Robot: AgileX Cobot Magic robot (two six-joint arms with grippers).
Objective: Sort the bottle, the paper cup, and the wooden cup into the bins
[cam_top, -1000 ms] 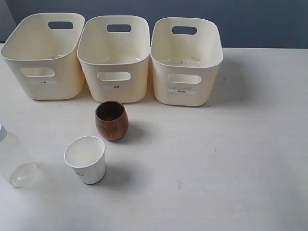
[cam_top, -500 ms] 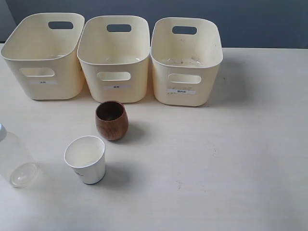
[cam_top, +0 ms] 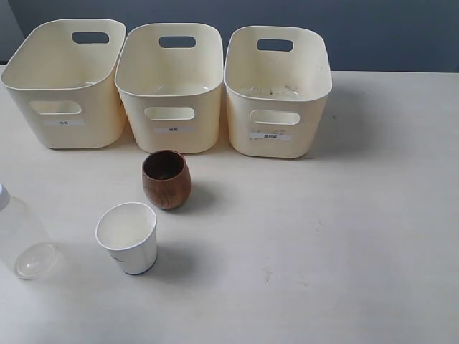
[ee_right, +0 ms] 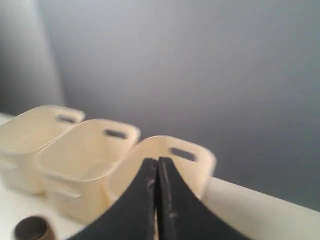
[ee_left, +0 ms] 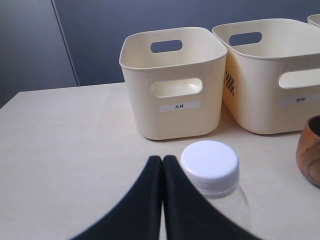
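Observation:
The white paper cup's opening (cam_top: 130,244) shows just a plain inside (cam_top: 126,223), so the robot should expect the cup to be empty down to its base when the robot picks it up.
Three cream bins stand in a row at the back of the table: left bin (cam_top: 64,82), middle bin (cam_top: 171,86), right bin (cam_top: 278,89). The dark-brown wooden cup (cam_top: 166,179) stands in front of the middle bin. The white paper cup (cam_top: 128,237) stands just nearer and to its left. The clear bottle (cam_top: 20,240) with its white cap (ee_left: 210,165) stands at the left edge. My left gripper (ee_left: 162,161) is shut and empty, just beside the cap. My right gripper (ee_right: 157,162) is shut and empty, facing the bins (ee_right: 160,165). Neither gripper shows in the exterior view.
The pale table (cam_top: 344,236) stretches to the right of the cups. A dark grey wall (cam_top: 387,32) rises behind the bins. The wooden cup's edge (ee_left: 310,150) shows in the left wrist view, beside the labelled bin (ee_left: 172,82).

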